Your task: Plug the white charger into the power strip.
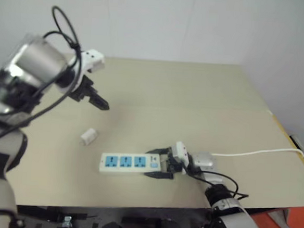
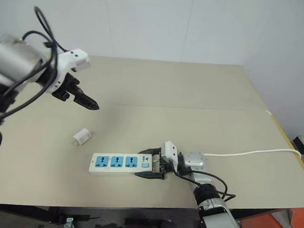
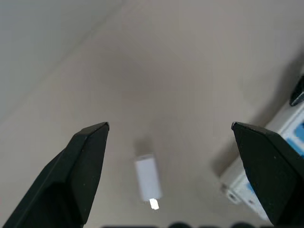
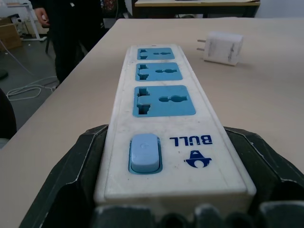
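Observation:
The robot's right gripper is closed on the power strip's switch end (image 1: 155, 163), so the power strip will stay in place when the robot pushes the white charger into the power strip's socket.
The white charger (image 1: 89, 136) lies on its side on the tan table, left of the power strip (image 1: 126, 163). It also appears as a small white block (image 3: 148, 178) between my left fingers in the left wrist view, and with its prongs out (image 4: 222, 48) beyond the strip (image 4: 164, 118) in the right wrist view. My left gripper (image 1: 94, 98) hangs open in the air above and behind the charger, tilted down. My right gripper (image 1: 159, 164) lies level on the table, shut on the switch end of the strip.
The strip's thin white cord (image 1: 259, 151) runs right to the table's edge. A person in dark clothes (image 4: 71, 28) stands beyond the table's left side, beside another table (image 4: 194, 4).

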You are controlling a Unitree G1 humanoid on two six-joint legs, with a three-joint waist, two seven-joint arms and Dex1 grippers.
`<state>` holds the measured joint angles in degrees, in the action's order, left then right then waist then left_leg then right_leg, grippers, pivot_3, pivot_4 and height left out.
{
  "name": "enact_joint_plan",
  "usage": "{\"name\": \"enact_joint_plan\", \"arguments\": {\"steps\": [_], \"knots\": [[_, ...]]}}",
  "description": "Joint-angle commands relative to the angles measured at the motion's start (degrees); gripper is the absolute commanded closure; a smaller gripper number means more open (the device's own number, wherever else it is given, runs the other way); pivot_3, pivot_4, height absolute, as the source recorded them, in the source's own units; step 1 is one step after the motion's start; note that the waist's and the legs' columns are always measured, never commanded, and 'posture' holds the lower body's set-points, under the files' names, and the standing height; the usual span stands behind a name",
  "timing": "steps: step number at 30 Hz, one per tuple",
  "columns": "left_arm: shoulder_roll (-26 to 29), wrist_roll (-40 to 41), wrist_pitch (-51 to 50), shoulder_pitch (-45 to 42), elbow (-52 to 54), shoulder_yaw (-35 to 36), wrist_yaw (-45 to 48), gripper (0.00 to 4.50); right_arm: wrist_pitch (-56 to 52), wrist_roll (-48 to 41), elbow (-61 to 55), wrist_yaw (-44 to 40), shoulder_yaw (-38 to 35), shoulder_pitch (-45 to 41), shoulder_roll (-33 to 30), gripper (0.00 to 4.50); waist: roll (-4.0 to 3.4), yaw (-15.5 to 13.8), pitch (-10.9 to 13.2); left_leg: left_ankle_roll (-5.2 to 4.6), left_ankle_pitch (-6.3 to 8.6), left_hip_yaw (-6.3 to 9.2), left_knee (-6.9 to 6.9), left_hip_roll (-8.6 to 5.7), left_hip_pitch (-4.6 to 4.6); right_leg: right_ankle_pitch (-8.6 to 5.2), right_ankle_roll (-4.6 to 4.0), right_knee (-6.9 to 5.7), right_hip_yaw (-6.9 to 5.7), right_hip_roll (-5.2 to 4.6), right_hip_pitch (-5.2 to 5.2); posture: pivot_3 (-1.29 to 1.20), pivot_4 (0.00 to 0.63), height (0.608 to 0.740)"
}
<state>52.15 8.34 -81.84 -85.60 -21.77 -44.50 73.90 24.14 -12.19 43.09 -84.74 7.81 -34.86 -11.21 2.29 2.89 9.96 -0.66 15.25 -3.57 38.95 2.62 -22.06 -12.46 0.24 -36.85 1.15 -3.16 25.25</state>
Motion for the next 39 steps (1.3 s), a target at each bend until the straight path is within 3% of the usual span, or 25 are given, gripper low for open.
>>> {"name": "enact_joint_plan", "arguments": {"steps": [1, 7, 14, 26, 39], "knots": [[-2.6, -1.3, -3.1, -4.5, -7.5, -9.8, 2.8, 0.00, 1.0, -0.3, -0.6, -0.2, 0.0, 0.5, -0.6, 1.09, 0.01, 0.0, 0.0, 0.00, 0.00, 0.01, 0.00, 0.02, -0.02, 0.00, 0.01, -0.06, -0.03, 0.02, 0.02, 0.00, 0.150, 0.740], [-8.4, -2.6, -0.9, -6.6, -16.6, -17.8, 5.0, 0.00, 0.6, -0.5, -1.0, -0.2, 0.3, 0.9, -1.5, 1.09, 0.08, -0.4, 0.1, 0.08, -0.05, 0.03, 0.09, -0.07, -0.13, 0.00, 0.00, -0.13, -0.06, -0.09, 0.09, 0.00, 0.150, 0.740], [-14.4, -6.5, 4.6, -4.4, -28.3, -18.4, 4.6, 0.00, 0.1, -0.6, -2.2, 0.5, 0.6, 1.8, -2.0, 1.09, 0.11, -0.5, 0.1, 0.08, -0.05, 0.07, 0.16, -0.12, -0.16, 0.00, 0.01, -0.15, -0.08, -0.14, 0.08, 0.00, 0.150, 0.740], [-23.9, -15.2, 15.0, -1.1, -45.7, -10.5, 0.7, 0.00, -1.6, -0.9, -5.7, 1.6, 0.8, 3.8, -3.0, 1.09, 0.13, -0.7, 0.1, 0.08, -0.05, 0.11, 0.22, -0.18, -0.29, 0.01, 0.02, -0.12, -0.17, -0.21, 0.07, 0.00, 0.150, 0.740], [-27.8, -21.1, 18.1, 1.2, -50.1, -1.0, -3.1, 0.00, -3.2, -1.0, -8.3, 2.8, 1.0, 5.4, -3.5, 1.09, 0.15, -0.6, 0.1, 0.08, -0.05, 0.17, 0.24, -0.23, -0.31, 0.03, 0.07, -0.14, -0.21, -0.25, 0.02, 0.00, 0.150, 0.740]]}}
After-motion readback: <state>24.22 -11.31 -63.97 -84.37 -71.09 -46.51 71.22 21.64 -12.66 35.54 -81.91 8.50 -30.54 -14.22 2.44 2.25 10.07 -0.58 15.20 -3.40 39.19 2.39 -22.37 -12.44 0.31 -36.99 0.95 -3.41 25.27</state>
